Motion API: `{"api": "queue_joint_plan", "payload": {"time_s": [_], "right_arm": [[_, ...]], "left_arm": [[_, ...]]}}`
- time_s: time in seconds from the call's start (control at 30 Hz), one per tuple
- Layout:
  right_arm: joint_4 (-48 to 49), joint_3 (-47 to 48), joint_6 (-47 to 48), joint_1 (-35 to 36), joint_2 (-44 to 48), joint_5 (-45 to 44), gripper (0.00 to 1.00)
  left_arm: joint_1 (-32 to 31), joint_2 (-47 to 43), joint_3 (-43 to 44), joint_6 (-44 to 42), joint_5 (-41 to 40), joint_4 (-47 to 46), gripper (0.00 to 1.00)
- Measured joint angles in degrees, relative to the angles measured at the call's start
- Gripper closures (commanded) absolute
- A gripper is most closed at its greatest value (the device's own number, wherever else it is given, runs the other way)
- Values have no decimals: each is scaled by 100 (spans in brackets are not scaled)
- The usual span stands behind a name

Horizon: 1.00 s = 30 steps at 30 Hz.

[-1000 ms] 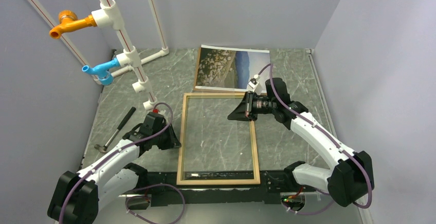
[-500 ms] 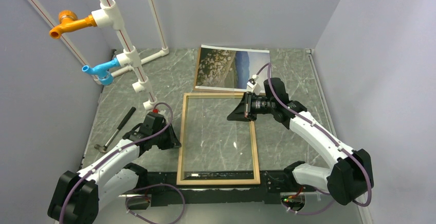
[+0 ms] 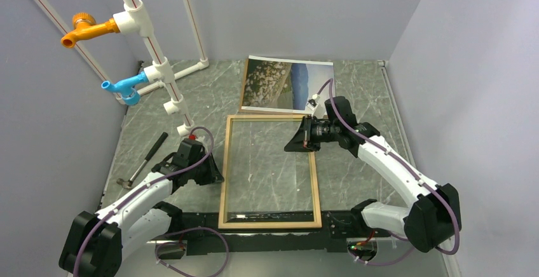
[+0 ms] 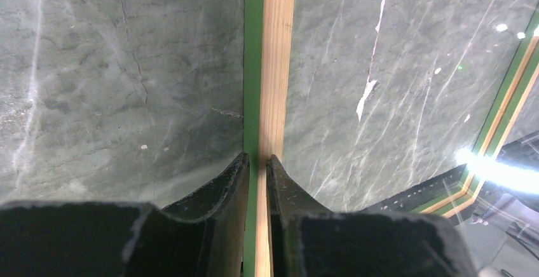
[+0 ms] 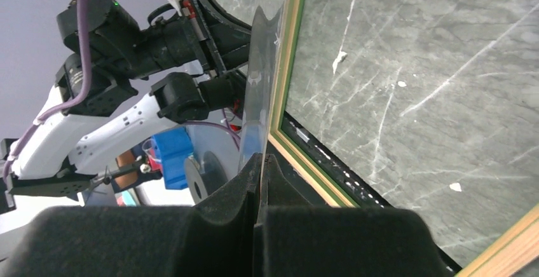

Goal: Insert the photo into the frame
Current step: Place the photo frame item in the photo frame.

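My right gripper is lowering the raised edge of the clear pane, which is tilted over the frame's open middle (image 3: pixel 270 169). It should keep bringing that edge down toward the free rail (image 3: pixel 314 185) and let go of it there.
The frame (image 3: pixel 270 220) lies flat on the marble table, pale wood face up; its green side shows in the left wrist view (image 4: pixel 278 67). My left gripper (image 3: pixel 218 174) is shut on the frame's left rail (image 4: pixel 257 159). My right gripper (image 3: pixel 289 143) is over the frame's upper right part and shut on the edge of the clear pane (image 5: pixel 260 86), which stands tilted up out of the frame (image 5: pixel 292 54); the jaws (image 5: pixel 260 159) pinch it thinly. The photo (image 3: pixel 287 84) lies picture side up on the table behind the frame, touched by neither gripper.
A hammer (image 3: pixel 143 161) lies left of the left arm. A white pipe rig with an orange tap (image 3: pixel 86 29) and a blue tap (image 3: pixel 124 87) stands at the back left. Walls close in on three sides. A black rail (image 3: pixel 267 236) runs along the near edge.
My right wrist has shifted slightly down while holding the clear pane. The left arm and the frame have not moved.
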State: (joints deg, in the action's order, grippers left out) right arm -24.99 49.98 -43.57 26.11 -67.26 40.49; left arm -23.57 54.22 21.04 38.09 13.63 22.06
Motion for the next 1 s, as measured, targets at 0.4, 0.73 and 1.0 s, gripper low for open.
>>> {"api": "queue_joint_plan", "payload": {"time_s": [0.4, 0.73, 1.0], "right_arm": [[-890, 345, 595, 0, -35, -634, 100], [-1145, 339, 813, -2, -184, -994, 100], [-1209, 236, 909, 13, -247, -1198, 100]], "left_arm": [[0, 0, 0, 0, 0, 0, 80], [0, 0, 0, 0, 0, 0, 80], [9, 0, 0, 0, -11, -15, 80]]}}
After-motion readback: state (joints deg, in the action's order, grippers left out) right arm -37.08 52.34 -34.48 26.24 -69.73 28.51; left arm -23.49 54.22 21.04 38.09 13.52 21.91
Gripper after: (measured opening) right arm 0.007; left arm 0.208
